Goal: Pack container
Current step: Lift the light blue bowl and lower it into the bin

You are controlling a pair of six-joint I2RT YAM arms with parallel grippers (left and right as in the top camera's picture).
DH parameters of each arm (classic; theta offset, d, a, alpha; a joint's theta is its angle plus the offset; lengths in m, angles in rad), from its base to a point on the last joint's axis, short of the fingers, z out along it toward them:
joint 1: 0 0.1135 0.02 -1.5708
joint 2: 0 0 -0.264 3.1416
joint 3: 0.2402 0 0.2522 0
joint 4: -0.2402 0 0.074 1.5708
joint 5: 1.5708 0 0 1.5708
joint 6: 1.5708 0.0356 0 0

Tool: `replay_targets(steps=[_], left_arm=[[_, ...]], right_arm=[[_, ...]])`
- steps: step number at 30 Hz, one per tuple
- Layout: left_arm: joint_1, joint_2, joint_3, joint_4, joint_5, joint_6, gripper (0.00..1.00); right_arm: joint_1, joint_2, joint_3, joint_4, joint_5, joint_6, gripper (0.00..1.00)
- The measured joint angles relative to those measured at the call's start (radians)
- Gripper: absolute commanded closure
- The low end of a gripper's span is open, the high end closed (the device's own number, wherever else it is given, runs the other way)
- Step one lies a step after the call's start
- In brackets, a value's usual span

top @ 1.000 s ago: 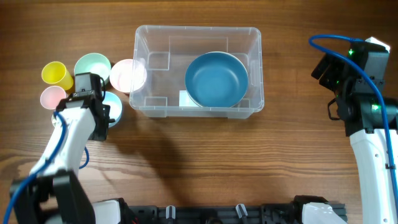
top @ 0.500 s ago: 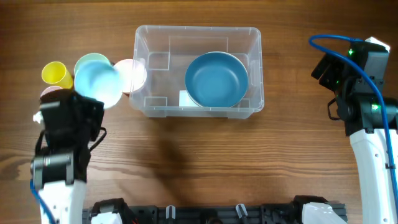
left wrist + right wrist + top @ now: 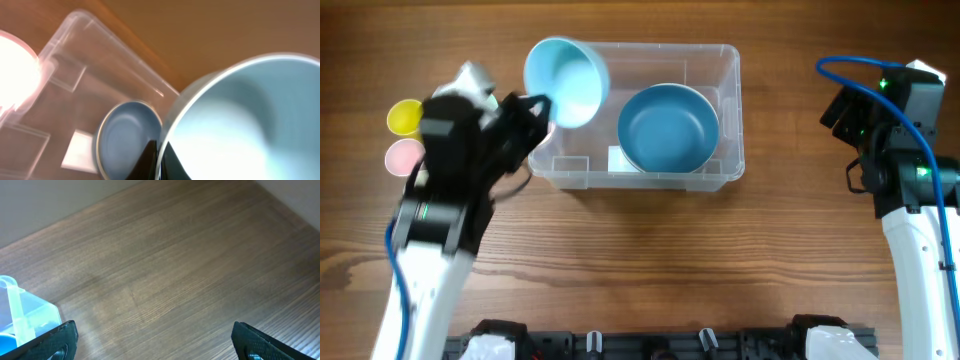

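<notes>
The light blue bowl (image 3: 568, 83) is hanging above an open part of the container's bottom next to the dark blue bowl (image 3: 597, 143). My left gripper should go on lowering the light blue bowl until it sits inside the container.
The clear rectangular container (image 3: 725, 105) stands at the table's back middle with a dark blue bowl (image 3: 668, 127) inside on its right half. My left gripper (image 3: 538, 108) is shut on the rim of a light blue bowl (image 3: 567, 79) and holds it tilted above the container's left end. In the left wrist view the light blue bowl (image 3: 250, 120) fills the right side, my fingers (image 3: 156, 159) pinch its rim, and the container (image 3: 75, 75) and dark blue bowl (image 3: 127, 137) lie below. My right gripper (image 3: 152, 340) is open and empty over bare table right of the container (image 3: 25, 312).
A yellow cup (image 3: 404, 117) and a pink cup (image 3: 402, 156) stand at the far left, partly hidden by my left arm. A pale pink bowl (image 3: 15, 75) shows bright left of the container in the left wrist view. My right arm (image 3: 900, 150) stands at the right edge.
My left gripper has lifted the light blue bowl from the group of cups at the left and carried it right and back, over the container's left end. The right arm has not moved.
</notes>
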Motion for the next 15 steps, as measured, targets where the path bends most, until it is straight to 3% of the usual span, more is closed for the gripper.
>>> replay_targets(steps=[4, 7, 15], left_arm=[[-0.109, 0.229, 0.320, -0.229, -0.183, 0.114, 0.96], [-0.141, 0.369, 0.477, -0.305, -0.277, 0.177, 0.96], [-0.142, 0.656, 0.502, -0.268, -0.333, 0.195, 0.96]], right_arm=[[0.000, 0.001, 0.000, -0.003, 0.000, 0.000, 0.00], [0.000, 0.001, 0.000, -0.003, 0.000, 0.000, 0.00], [0.000, 0.001, 0.000, -0.003, 0.000, 0.000, 0.00]])
